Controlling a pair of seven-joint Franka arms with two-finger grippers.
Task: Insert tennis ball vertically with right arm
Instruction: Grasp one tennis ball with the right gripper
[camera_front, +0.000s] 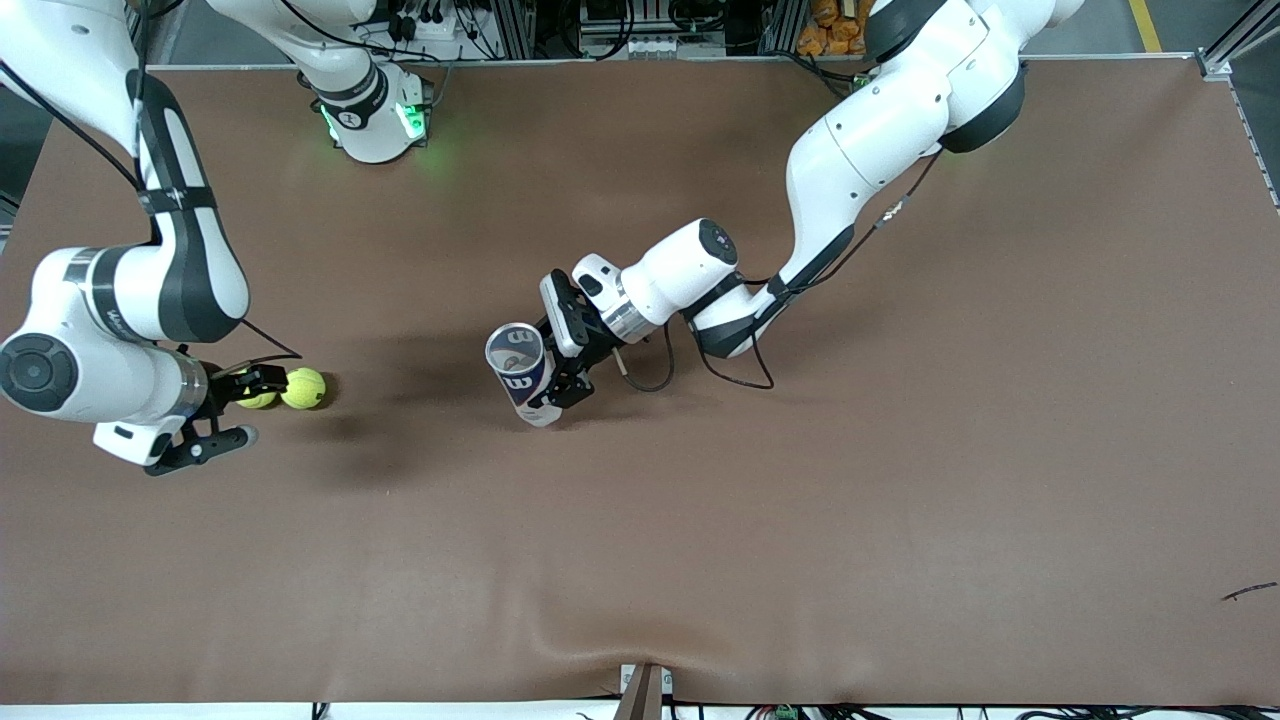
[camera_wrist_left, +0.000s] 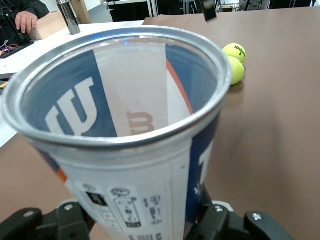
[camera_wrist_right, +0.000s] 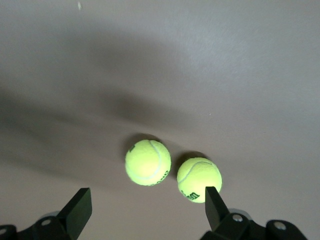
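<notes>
I expect the tennis ball (camera_front: 304, 388) to drop down inside when I let go of it at the can's round opening (camera_front: 516, 348), because the opening tilts up and looks wide enough.
Two yellow-green tennis balls lie close together on the brown table toward the right arm's end: one (camera_front: 303, 388) fully in sight, the other (camera_front: 258, 398) partly hidden under a finger. My right gripper (camera_front: 254, 408) hovers low over them, open and empty. In the right wrist view the balls (camera_wrist_right: 148, 162) (camera_wrist_right: 199, 179) lie just ahead of the open right gripper (camera_wrist_right: 147, 210), one close to a fingertip (camera_wrist_right: 214, 204). My left gripper (camera_front: 560, 385) is shut on a white and blue ball can (camera_front: 522, 372) at mid-table, tilted, open mouth up. The can (camera_wrist_left: 135, 150) fills the left wrist view, and looks empty.
The brown table (camera_front: 800, 520) stretches wide around both arms. A small dark mark (camera_front: 1250, 591) lies far out on the left arm's side, close to the front camera. The left wrist view also shows both balls (camera_wrist_left: 235, 60) on the table past the can's rim.
</notes>
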